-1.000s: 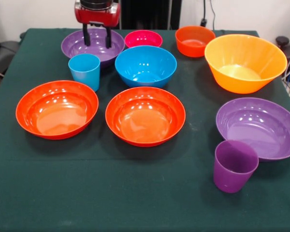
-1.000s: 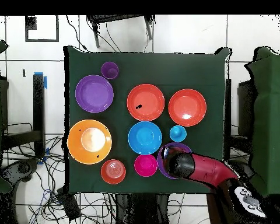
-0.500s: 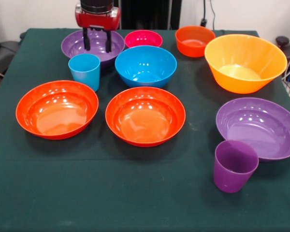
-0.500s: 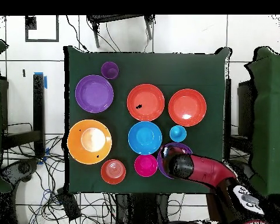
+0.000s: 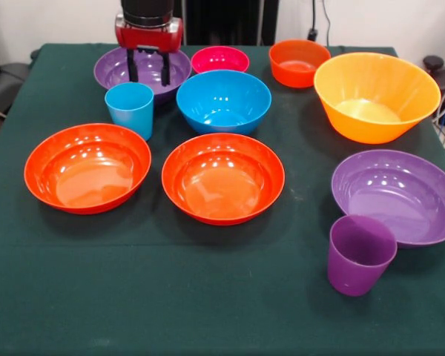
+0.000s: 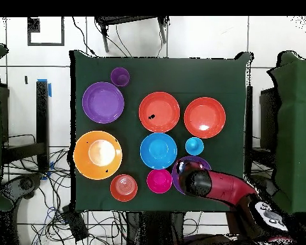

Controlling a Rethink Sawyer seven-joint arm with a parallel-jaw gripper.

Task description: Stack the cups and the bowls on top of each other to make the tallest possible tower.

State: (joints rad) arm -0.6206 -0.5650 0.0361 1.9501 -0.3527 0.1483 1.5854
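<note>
The light blue cup is right up against the nearest orange-red bowl's rim [image 5: 142, 139], so I expect that bowl [image 5: 88, 169] will slide a bit when I tip the cup over.
My gripper [image 5: 149, 73] hangs open and empty over the far purple bowl [image 5: 116, 68], fingers spread above its hollow; the overhead view shows the arm covering that bowl [image 6: 179, 167]. The light blue cup [image 5: 130, 108] stands upright just in front of it [image 6: 194, 146]. The purple cup [image 5: 360, 254] stands near the front right [image 6: 120, 76]. The medium blue bowl [image 5: 223, 100], small pink bowl [image 5: 219, 59], small orange bowl [image 5: 299, 62], yellow-orange bowl [image 5: 376, 95], two orange-red bowls [image 5: 87, 167] [image 5: 222, 177] and second purple bowl [image 5: 399, 194] sit unstacked, with the light blue cup right up against the nearest orange-red bowl's rim. Nothing is stacked.
The green cloth table [image 5: 170, 297] has open room along its front edge. Cables and a dark chair lie on the floor around the table.
My gripper has drifted slightly down over the far purple bowl. Cups and bowls have not moved.
</note>
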